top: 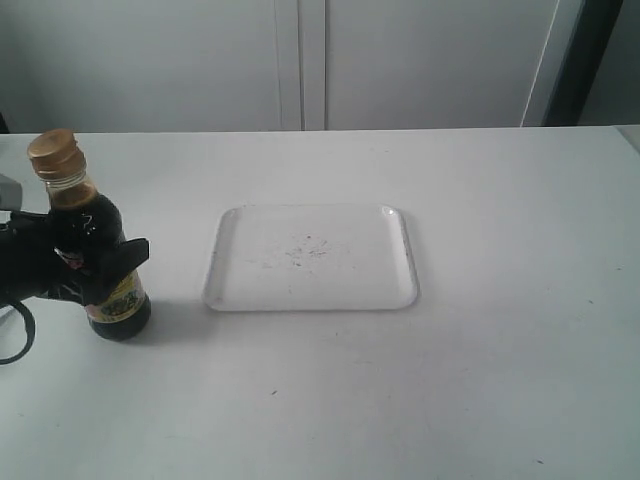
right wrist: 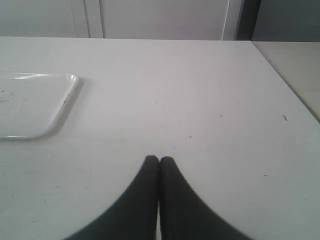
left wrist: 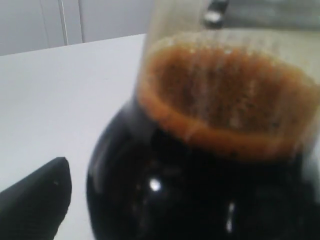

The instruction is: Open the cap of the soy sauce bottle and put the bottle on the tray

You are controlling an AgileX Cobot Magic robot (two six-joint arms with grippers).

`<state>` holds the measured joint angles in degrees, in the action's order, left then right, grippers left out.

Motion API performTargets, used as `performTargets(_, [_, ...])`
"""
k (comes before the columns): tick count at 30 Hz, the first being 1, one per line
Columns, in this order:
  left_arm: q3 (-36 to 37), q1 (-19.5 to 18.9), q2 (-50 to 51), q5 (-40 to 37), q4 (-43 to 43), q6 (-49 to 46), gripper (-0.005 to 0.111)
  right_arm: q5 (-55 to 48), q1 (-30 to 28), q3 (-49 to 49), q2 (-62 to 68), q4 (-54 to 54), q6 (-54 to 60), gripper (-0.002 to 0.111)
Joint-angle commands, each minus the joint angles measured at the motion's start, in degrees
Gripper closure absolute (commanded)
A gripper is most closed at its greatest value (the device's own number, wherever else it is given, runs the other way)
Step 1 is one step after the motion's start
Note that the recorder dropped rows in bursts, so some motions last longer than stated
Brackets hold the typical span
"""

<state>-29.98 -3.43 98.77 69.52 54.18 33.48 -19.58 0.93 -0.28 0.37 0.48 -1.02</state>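
The golden-bronze cap will swing back and stay attached when I open it, because its lid is hinged to the ring around the bottle's neck.
The soy sauce bottle leans to the left on the table at the far left, its golden-bronze cap closed. My left gripper reaches in from the left edge and straddles the bottle's body, covering part of the red and yellow label. In the left wrist view the dark bottle fills the frame, and one black finger stands off it with a strip of table between. The white tray lies empty right of the bottle. My right gripper is shut over bare table, the tray's corner off to one side, and is outside the exterior view.
The white table runs to a far edge below pale cabinet doors. In the right wrist view the table's side edge shows, with a lower surface beyond it.
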Motion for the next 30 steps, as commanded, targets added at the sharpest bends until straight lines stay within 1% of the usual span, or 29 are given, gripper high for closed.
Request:
performTargets(1, [0.24,0.78,1.49,0.44,-2.66,-2.57,0.01,0.34,-0.36,0.28,-0.37,-0.14,-0.23,0.108])
performTargets(4, [0.24,0.78,1.86,0.44,-2.66,-3.46,0.01,0.34,-0.36,0.28,-0.37,-0.14,-0.23,0.108])
performTargets(6, [0.24,0.78,1.98,0.44,-2.55,-3.86,0.012,0.34,-0.36,0.28,-0.37,-0.14,-0.23,0.108])
performTargets(10, [0.24,0.78,1.98,0.44,-2.32,-4.81,0.029,0.34,-0.36,0.28,-0.37,-0.14,-0.23,0.108])
performTargets(14, [0.24,0.78,1.98,0.44,-0.91,-4.92,0.05,0.34,-0.36,0.28,-0.37,-0.14,-0.23,0.108])
performTargets(16, [0.24,0.78,1.98,0.44,-0.09,-5.21,0.065,0.34,-0.36,0.28,-0.37,-0.14,-0.23,0.108])
performTargets(21, [0.24,0.78,1.98,0.44,1.22,-7.39,0.107,0.34,-0.36,0.28,-0.37,-0.14,-0.23,0.108])
performTargets(30, [0.24,0.78,1.98,0.44,2.53,-11.22,0.106,0.34,-0.36,0.28,-0.37,-0.14,-0.23,0.108])
